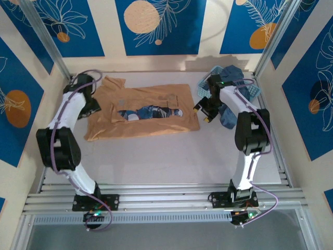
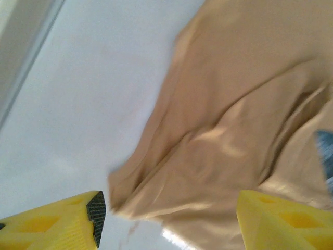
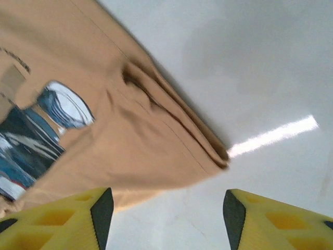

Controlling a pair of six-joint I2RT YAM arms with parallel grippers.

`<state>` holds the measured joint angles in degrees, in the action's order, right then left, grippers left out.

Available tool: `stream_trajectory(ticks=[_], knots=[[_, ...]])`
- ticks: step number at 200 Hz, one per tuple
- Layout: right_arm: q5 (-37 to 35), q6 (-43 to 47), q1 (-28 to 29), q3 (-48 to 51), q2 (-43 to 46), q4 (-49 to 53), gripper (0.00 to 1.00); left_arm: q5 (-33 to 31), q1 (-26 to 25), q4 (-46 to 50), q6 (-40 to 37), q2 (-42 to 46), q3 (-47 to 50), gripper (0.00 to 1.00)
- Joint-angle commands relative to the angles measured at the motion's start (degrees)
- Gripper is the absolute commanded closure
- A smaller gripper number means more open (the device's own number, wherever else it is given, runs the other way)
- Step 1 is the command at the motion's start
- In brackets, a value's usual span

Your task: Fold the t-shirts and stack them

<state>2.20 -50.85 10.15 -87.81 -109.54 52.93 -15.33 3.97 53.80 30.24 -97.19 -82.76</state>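
The tan-orange t-shirt is lying far back and has a fold over its print (image 1: 118, 112), so I should pull its front corners (image 1: 91, 138) toward me first, and then my left gripper should take the fold.
A tan-orange t-shirt (image 1: 143, 112) lies on the white table with only its front long edge folded inward, and its blue-and-white print (image 1: 151, 111) shows beside the fold. My left gripper (image 1: 96, 108) hovers at the shirt's left end. In the left wrist view it (image 2: 169, 219) is open, its yellow fingers (image 2: 57, 224) straddling a rumpled corner of the shirt (image 2: 229, 130) without touching it. My right gripper (image 1: 204, 112) sits at the shirt's right end. It (image 3: 166, 213) is also open, just off the folded corner (image 3: 156, 140). Denim-blue t-shirts (image 1: 230, 113) are heaped at the back right.
A light-blue lattice basket (image 1: 252, 88) stands in the back right corner, with blue cloth spilling from it beside the right arm. Metal frame posts (image 1: 52, 47) and patterned walls ring the table. Bare white table (image 1: 166, 156) stretches in front of the shirt.
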Motion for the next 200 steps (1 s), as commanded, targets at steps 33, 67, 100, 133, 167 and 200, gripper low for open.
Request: stream_trajectory(ticks=[33,67,100,133,167,200], knots=[[7.06,3.67,1.5,14.98,6.05,-9.57,0.45,18.56,10.63,-2.08,9.67,3.28,16.41,0.33],[8.01,4.8,1.21,15.29,2.78,-11.27,0.44,22.98,15.88,-9.99,13.59,2.42,20.72,0.34],[8.19,4.4,0.91,14.36,-0.29,-12.06,0.44,24.27,15.89,-13.27,15.75,-0.17,21.75,0.38],[7.38,3.39,1.01,13.94,-2.4,-12.01,0.47,25.61,15.82,-16.85,17.54,-2.4,22.12,0.46],[5.96,3.04,1.16,12.96,-3.87,-13.92,0.58,24.44,15.81,-17.91,17.27,-4.95,19.88,0.65],[3.01,3.51,1.59,10.21,-5.5,-15.35,0.77,21.05,15.93,-16.89,15.89,-6.39,17.11,0.93]])
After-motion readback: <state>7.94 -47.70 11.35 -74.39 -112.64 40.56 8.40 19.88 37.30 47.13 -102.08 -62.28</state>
